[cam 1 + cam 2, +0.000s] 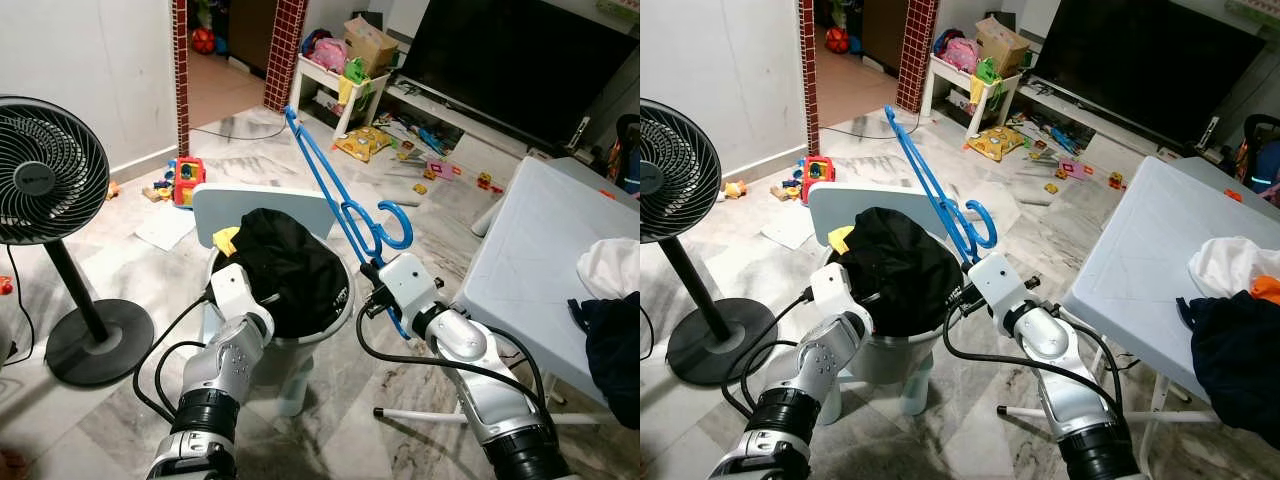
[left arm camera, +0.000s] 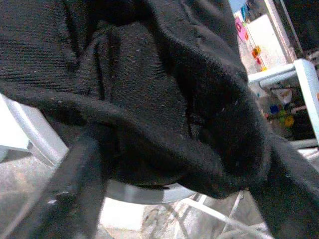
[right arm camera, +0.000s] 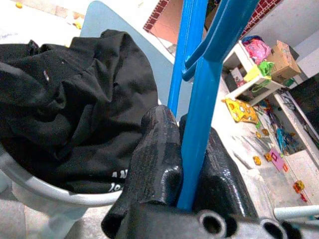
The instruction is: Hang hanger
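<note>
The black garment [image 1: 290, 275] lies piled up in loose, limp folds [image 2: 207, 74], so it will fall open and hang down long when the robot lifts it out of the basket.
A blue plastic hanger [image 1: 325, 175] slants up and away from me, its hook [image 1: 397, 225] curling near the low end. My right gripper [image 1: 375, 278] is shut on the hanger's lower bar; its black fingers [image 3: 154, 164] clamp the blue bar from both sides. A black garment [image 1: 295, 265] fills a white laundry basket [image 1: 345, 308] just left of the hanger. My left gripper [image 1: 262, 297] is at the basket's near rim, open, with one finger [image 2: 75, 189] under the cloth's edge and the garment [image 2: 164, 99] close in front of it.
The basket rests on a white chair [image 1: 260, 205]. A standing fan [image 1: 45, 170] is at the left. At the right a white table [image 1: 530, 250] holds a white cloth [image 1: 610, 265] and dark clothes [image 1: 612, 350]. Toys [image 1: 365, 143] litter the marble floor beyond.
</note>
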